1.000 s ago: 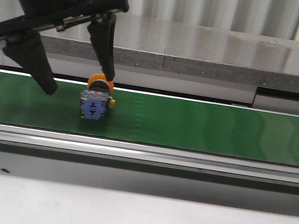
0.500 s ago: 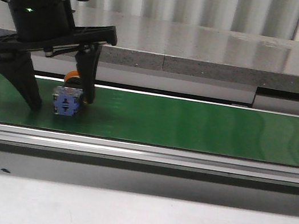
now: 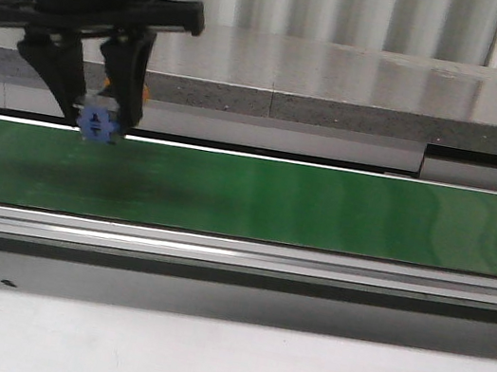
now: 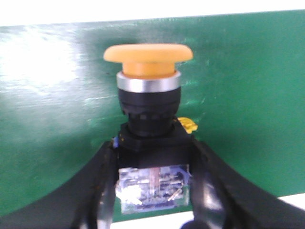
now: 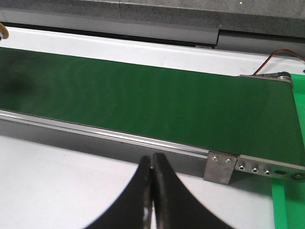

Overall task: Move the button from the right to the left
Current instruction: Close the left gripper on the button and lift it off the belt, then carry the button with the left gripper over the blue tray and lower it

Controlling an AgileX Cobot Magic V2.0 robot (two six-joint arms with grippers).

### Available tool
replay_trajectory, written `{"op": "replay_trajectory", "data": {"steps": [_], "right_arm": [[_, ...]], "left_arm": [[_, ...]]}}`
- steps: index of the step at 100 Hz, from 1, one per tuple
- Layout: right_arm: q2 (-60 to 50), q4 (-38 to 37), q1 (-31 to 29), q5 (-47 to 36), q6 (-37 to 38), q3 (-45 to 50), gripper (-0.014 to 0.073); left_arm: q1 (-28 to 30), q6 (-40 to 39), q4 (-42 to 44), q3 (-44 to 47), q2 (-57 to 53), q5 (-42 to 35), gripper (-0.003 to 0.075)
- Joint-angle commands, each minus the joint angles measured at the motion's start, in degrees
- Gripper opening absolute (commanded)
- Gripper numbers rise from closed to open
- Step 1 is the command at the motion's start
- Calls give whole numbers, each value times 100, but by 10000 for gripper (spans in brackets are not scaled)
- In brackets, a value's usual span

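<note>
The button is clear above the green belt, and the fingers are gripping its block (image 3: 99,124). My left gripper should keep carrying the button past the belt's end until it can let go there.
The button (image 3: 99,124) has a yellow mushroom cap, a black collar and a blue-grey contact block. My left gripper (image 3: 99,119) is shut on its block and holds it above the far left of the green belt (image 3: 321,209). In the left wrist view the button (image 4: 148,95) stands between my two black fingers, with the gripper (image 4: 152,183) closed on the block and the cap pointing away over the belt (image 4: 248,95). My right gripper (image 5: 152,164) is shut and empty over the white table in front of the conveyor. It is out of the front view.
The belt (image 5: 143,95) runs across in a metal frame (image 3: 236,256), with a steel bracket (image 5: 220,167) at its right end. A grey stone shelf (image 3: 343,87) lies behind. White table (image 3: 217,364) lies in front. A red wire (image 5: 274,59) is at the far right.
My left gripper closed on the button, which had been moving left on the belt, and lifted it up off the belt.
</note>
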Motion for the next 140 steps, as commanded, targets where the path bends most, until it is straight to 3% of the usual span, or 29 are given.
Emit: {"op": "replay_trajectory", "data": {"steps": [1,33,85,111,140], "right_arm": [[52,-71,11,-460,-53,-132,-69],[52,-71,11,-460,-53,-132,-69],[52,-71,11,-460,-53,-132,-69],[52,-71,11,-460,-53,-132,-69],[52,-71,11,-460,-53,-132,-69]], "left_arm": [[289,29,99,-201,-561,168,-20],[1914,1570,147,-201,-961,1116,-20],[4671,4722,135,-188,-670,874,-20],[5225,4801,44,-188,42,681,-20],[5289,4751,-63,-188,794,442,-19]]}}
